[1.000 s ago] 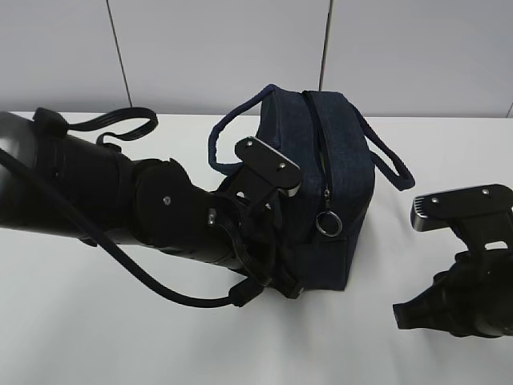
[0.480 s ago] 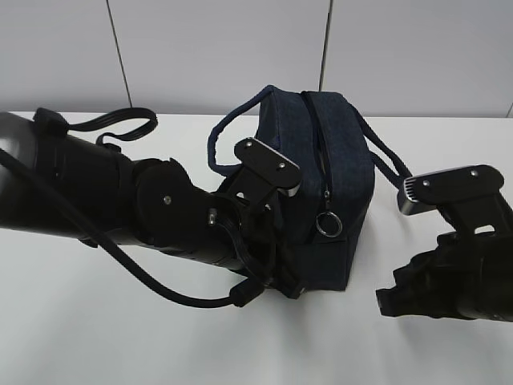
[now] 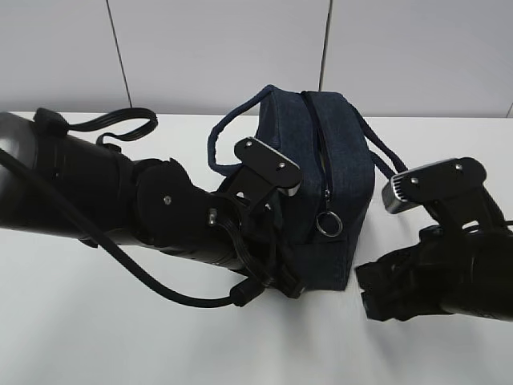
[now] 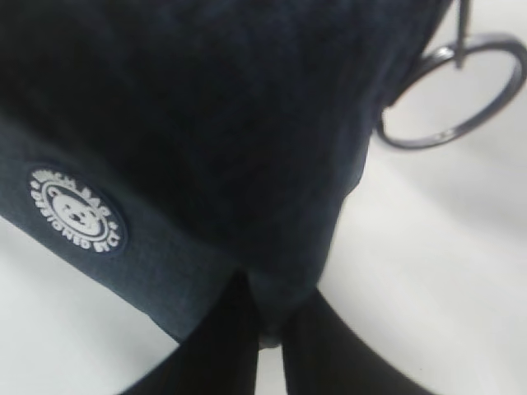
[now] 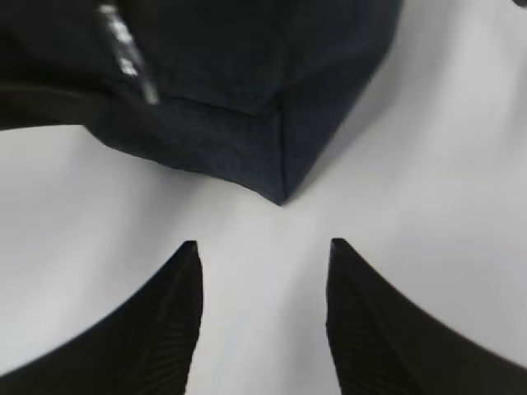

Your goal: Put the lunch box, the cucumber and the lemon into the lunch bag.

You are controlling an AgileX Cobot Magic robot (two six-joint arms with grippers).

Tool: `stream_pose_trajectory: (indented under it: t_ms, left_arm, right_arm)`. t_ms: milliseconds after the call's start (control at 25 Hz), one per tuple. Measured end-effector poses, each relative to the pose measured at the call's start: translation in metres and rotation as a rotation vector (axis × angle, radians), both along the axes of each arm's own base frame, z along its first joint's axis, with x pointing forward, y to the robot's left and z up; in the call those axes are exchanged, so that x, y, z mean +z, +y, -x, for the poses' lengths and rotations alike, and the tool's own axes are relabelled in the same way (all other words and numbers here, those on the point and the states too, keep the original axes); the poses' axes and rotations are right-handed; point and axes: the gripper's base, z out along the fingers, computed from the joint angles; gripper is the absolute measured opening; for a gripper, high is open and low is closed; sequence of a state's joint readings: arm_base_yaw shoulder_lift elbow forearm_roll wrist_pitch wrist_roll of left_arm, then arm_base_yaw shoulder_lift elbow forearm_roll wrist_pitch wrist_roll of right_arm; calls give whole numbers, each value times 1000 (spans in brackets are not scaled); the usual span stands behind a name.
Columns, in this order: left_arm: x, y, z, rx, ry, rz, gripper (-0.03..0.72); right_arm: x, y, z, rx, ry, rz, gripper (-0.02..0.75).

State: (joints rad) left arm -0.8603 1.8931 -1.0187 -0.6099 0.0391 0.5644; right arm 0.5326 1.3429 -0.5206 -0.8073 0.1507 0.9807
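I should lift my right gripper, which is too low by the lunch bag's bottom corner (image 3: 345, 285), and take the silver ring pull (image 3: 329, 224) before closing the zipper.
The navy lunch bag (image 3: 341, 152) stands upright in the middle of the white table, its silver ring pull (image 3: 329, 224) hanging at the near end of the top zipper. My left gripper (image 4: 276, 290) is shut on the fabric at the bag's lower near corner (image 4: 206, 123), beside the white emblem (image 4: 76, 210). In the exterior view that gripper (image 3: 287, 282) sits low against the bag's left side. My right gripper (image 5: 263, 243) is open and holds nothing, its tips just short of the bag's bottom corner (image 5: 280, 177). It hovers low at the bag's right (image 3: 367, 293). The lunch box, cucumber and lemon are out of view.
Two loop handles (image 3: 220, 136) hang off the bag's sides. A black cable loops out at the back left from my left arm. A grey panelled wall closes off the far edge. Bare white table (image 3: 120, 337) lies in front.
My right arm has slid left toward the bag's near right corner, and its jaws have gone from shut to open. The left arm and the bag have not moved.
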Motion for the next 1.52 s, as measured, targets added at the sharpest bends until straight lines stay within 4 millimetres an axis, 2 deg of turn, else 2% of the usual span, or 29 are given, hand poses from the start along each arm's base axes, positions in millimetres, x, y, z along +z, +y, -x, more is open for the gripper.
stream_pose_trajectory:
  t_ms: [200, 360, 600, 800, 1040, 1240, 1520]
  left_arm:
    - [0, 0, 0, 0, 0, 0, 11]
    - [0, 0, 0, 0, 0, 0, 11]
    - [0, 0, 0, 0, 0, 0, 11]
    - [0, 0, 0, 0, 0, 0, 11]
    - [0, 0, 0, 0, 0, 0, 11]
    - [0, 0, 0, 4, 3, 3, 11]
    - [0, 0, 0, 15, 12, 10, 11]
  right_arm:
    - [7, 12, 13, 225, -114, -108, 372]
    - [7, 8, 24, 261, -136, -121, 373]
    - [19, 5, 38, 354, -242, -129, 373]
    - [20, 6, 45, 372, -322, -207, 373]
    - [7, -5, 36, 173, -424, -275, 374]
    - [-6, -1, 24, 154, -473, -263, 374]
    - [-37, 8, 7, 152, -531, -288, 374]
